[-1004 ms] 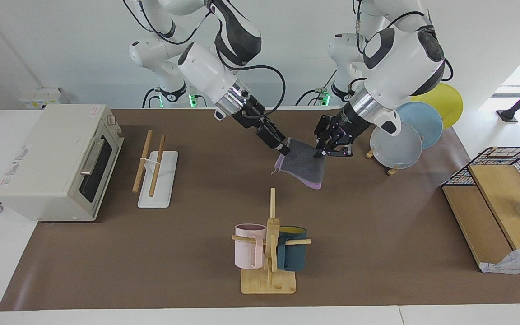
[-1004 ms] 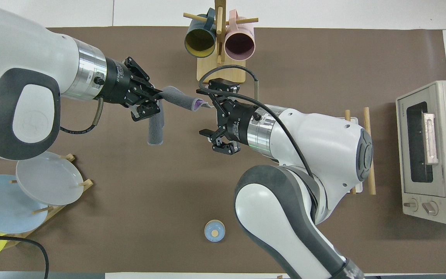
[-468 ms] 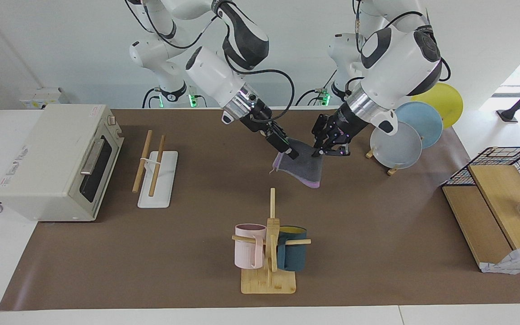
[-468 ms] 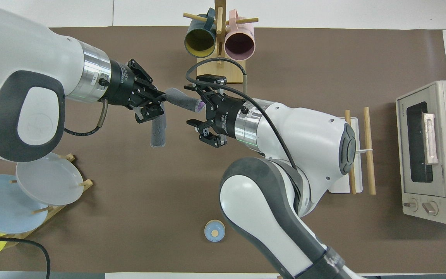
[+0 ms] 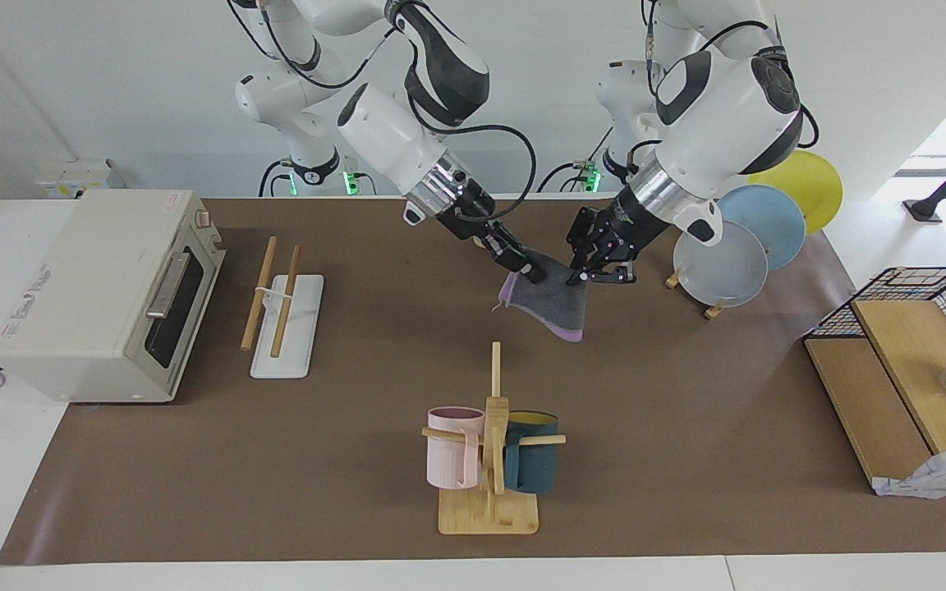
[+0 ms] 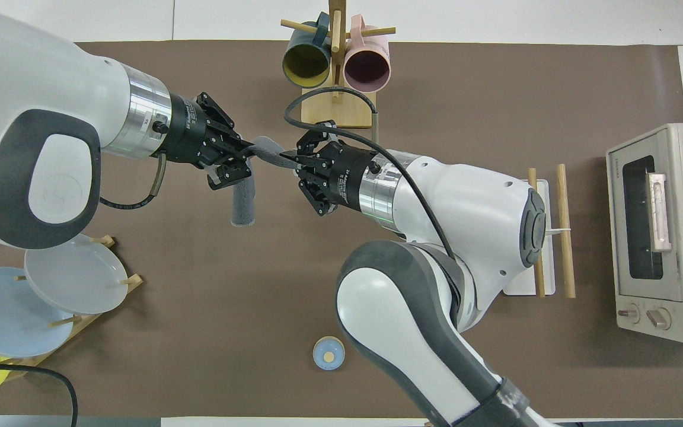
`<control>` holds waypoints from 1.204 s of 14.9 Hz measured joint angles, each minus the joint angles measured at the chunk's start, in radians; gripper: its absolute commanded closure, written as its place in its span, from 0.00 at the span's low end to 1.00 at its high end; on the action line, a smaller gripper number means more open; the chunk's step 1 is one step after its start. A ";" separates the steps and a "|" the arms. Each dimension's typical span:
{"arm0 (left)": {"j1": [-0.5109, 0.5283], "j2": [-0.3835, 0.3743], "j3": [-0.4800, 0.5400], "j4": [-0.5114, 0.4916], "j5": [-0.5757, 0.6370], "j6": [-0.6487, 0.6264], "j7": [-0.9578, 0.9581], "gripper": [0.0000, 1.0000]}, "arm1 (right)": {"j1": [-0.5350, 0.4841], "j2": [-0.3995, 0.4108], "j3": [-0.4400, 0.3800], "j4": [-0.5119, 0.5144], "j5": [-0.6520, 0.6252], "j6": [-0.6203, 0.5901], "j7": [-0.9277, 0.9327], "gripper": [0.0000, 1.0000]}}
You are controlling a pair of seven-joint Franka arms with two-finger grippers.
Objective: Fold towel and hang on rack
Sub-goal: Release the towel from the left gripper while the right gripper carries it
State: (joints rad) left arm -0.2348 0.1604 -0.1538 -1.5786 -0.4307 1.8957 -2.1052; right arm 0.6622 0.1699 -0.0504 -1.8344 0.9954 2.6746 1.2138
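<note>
My left gripper holds a towel corner (image 6: 257,149) far from the rack, so it should open and back away before my right gripper hangs the towel over the rods (image 5: 285,304).
The towel (image 5: 556,300) hangs in the air over the middle of the table, dark grey face showing with a purple edge along its bottom. My left gripper (image 5: 578,279) is shut on one upper corner. My right gripper (image 5: 534,273) is shut on the other upper corner. In the overhead view the towel (image 6: 242,202) spans between the left gripper (image 6: 248,153) and the right gripper (image 6: 293,161), with a flap hanging down. The rack (image 5: 284,305), two wooden rods on a white base, stands toward the right arm's end of the table, and also shows in the overhead view (image 6: 564,232).
A toaster oven (image 5: 103,295) stands beside the rack at the right arm's end. A mug tree (image 5: 489,460) with two mugs stands farther from the robots than the towel. A plate stand (image 5: 736,254) and a wire basket (image 5: 933,295) are at the left arm's end. A small blue disc (image 6: 329,353) lies near the robots.
My right gripper moved in toward the left gripper and closed on the towel's free upper corner. The left gripper kept its hold and barely moved.
</note>
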 measured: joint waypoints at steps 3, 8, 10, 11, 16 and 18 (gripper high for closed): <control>-0.001 -0.002 0.000 -0.005 0.000 0.000 0.000 0.13 | 0.000 0.000 0.000 0.001 -0.001 0.000 -0.025 1.00; -0.010 -0.030 0.000 -0.031 0.000 0.000 0.019 0.00 | -0.001 0.002 -0.002 0.001 -0.065 -0.037 -0.260 1.00; -0.009 -0.035 0.002 -0.037 0.000 0.000 0.058 0.00 | -0.009 0.002 -0.011 0.001 -0.194 -0.108 -0.340 1.00; -0.008 -0.036 0.006 -0.041 0.000 0.000 0.089 0.00 | -0.020 0.001 -0.013 0.002 -0.272 -0.153 -0.381 1.00; 0.069 -0.056 0.021 -0.099 0.001 0.000 0.391 0.00 | -0.081 -0.029 -0.016 0.011 -0.569 -0.402 -0.591 1.00; 0.123 -0.064 0.023 -0.120 0.019 -0.001 0.559 0.00 | -0.125 -0.058 -0.016 0.014 -0.640 -0.506 -0.677 1.00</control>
State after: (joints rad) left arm -0.1117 0.0960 -0.1303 -1.6990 -0.4115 1.8948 -1.5462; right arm 0.5369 0.1124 -0.0668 -1.8207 0.3549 2.1684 0.5364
